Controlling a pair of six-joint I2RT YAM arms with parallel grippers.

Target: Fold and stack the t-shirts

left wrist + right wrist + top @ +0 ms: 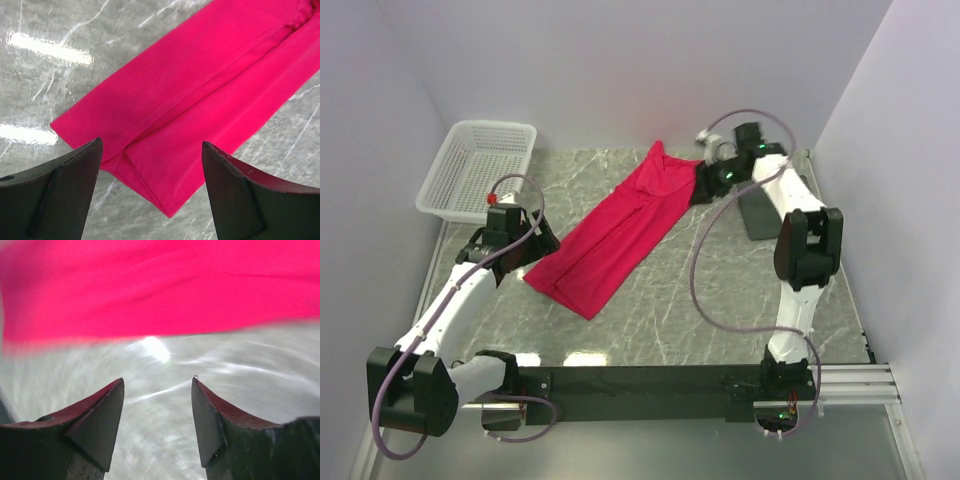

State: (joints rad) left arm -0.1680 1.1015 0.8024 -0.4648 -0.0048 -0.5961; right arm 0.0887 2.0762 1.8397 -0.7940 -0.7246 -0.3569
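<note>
The crimson-red t-shirt strip (618, 228) lies at a slant across the table, so my left gripper should move away and my right gripper should swing the strip's near end (584, 303) straight before the fold.
A crimson-red t-shirt (620, 228) lies folded into a long strip, slanting from the near left to the far right of the marble table (720, 290). My left gripper (535, 240) hovers open at the strip's near-left end, where a folded corner (160, 150) lies just beyond my fingertips (95, 150). Open too, my right gripper (703, 183) sits at the strip's far-right end. In the right wrist view the red cloth (160, 290) lies ahead of the fingertips (117, 390), with bare table between them. Neither gripper holds anything.
A white mesh basket (480, 165) stands at the far left of the table. A dark flat plate (760, 210) lies under the right arm by the right wall. Walls close in on the left, back and right.
</note>
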